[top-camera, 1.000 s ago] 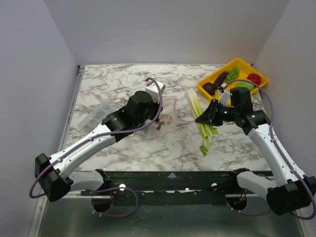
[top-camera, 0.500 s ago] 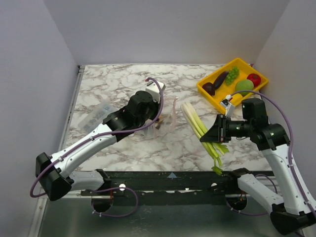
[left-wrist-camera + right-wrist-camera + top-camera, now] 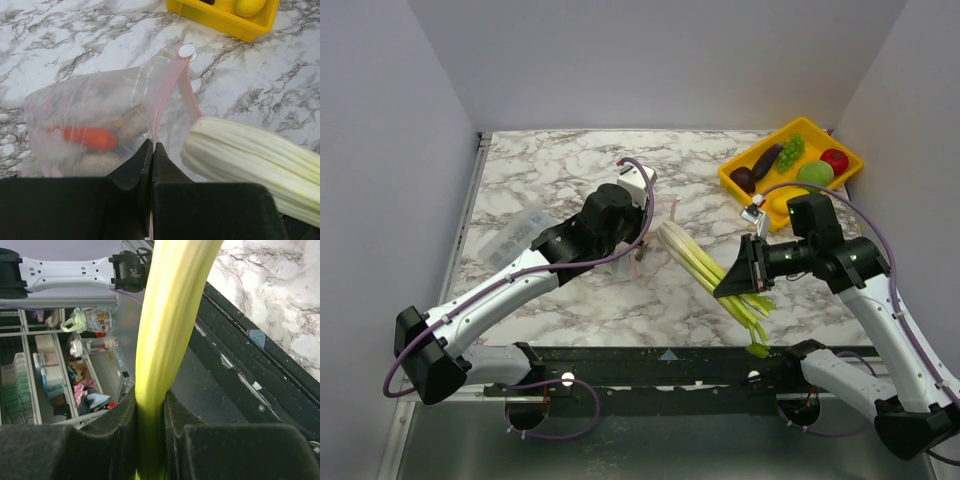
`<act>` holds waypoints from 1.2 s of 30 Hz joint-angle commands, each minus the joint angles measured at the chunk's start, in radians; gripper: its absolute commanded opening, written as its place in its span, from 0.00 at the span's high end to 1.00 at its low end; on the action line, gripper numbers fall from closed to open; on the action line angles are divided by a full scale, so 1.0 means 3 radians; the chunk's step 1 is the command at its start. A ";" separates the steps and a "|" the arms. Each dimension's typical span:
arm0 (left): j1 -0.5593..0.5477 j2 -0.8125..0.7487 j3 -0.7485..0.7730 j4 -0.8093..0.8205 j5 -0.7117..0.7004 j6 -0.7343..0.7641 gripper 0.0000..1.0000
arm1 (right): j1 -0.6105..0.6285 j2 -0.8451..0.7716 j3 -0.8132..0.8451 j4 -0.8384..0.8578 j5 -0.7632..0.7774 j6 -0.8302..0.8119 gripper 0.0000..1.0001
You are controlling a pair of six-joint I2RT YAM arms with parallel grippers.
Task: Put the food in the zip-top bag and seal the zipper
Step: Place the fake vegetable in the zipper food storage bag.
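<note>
The stalk's pale end (image 3: 202, 147) points at the bag's opening (image 3: 173, 114), so the robot's right gripper should go on pushing the stalk in until its leaves get to the pink zipper.
The zip-top bag (image 3: 95, 120) hangs floppy and clear, with an orange-red piece (image 3: 85, 137) and a whitish piece of food inside. My left gripper (image 3: 152, 146) is shut on its pink zipper (image 3: 167, 95), below the white slider (image 3: 187, 50). In the top view the left gripper (image 3: 640, 245) holds that edge up at mid-table. My right gripper (image 3: 738, 283) is shut on the green leafy stalk (image 3: 705, 268), lifted off the table. The stalk's pale end (image 3: 250, 165) lies just right of the bag's mouth. In the right wrist view the stalk (image 3: 170, 315) runs up from between the right gripper (image 3: 150, 410) pads.
A yellow tray (image 3: 757, 150) stands at the back right with an eggplant (image 3: 760, 165), green grapes (image 3: 791, 149), a red fruit (image 3: 834, 159) and a green fruit (image 3: 814, 173). A lemon (image 3: 250, 6) shows in it too. A clear plastic item (image 3: 520, 232) lies at the left.
The right arm has raised the stalk higher and swung it left, bringing its pale end up beside the bag. The left arm has kept its grip and barely moved.
</note>
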 commanded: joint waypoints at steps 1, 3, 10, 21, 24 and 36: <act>-0.0022 -0.0066 0.0068 0.0053 -0.0008 0.0037 1.00 | 0.0064 0.0153 0.0115 0.0261 -0.0084 0.0056 1.00; -0.0022 -0.0084 0.0060 0.0070 0.0011 0.0038 1.00 | 0.0098 0.0205 0.0092 0.0432 -0.0089 0.0144 1.00; -0.0035 -0.0102 0.0055 0.0086 0.0131 0.0022 1.00 | 0.0688 0.0610 0.0023 0.1082 0.0388 0.0634 1.00; -0.0076 -0.0185 0.0019 0.0121 0.0148 0.0017 1.00 | 0.0934 0.1548 0.0287 0.2143 0.0937 0.1324 0.99; -0.0087 -0.0198 0.0019 0.0123 0.0158 0.0015 1.00 | 0.0929 0.1800 0.0400 0.2352 0.0923 0.1385 0.99; -0.0109 -0.0215 0.0008 0.0140 0.0178 -0.0007 1.00 | 0.0956 0.2126 0.0477 0.2774 0.1464 0.1539 0.74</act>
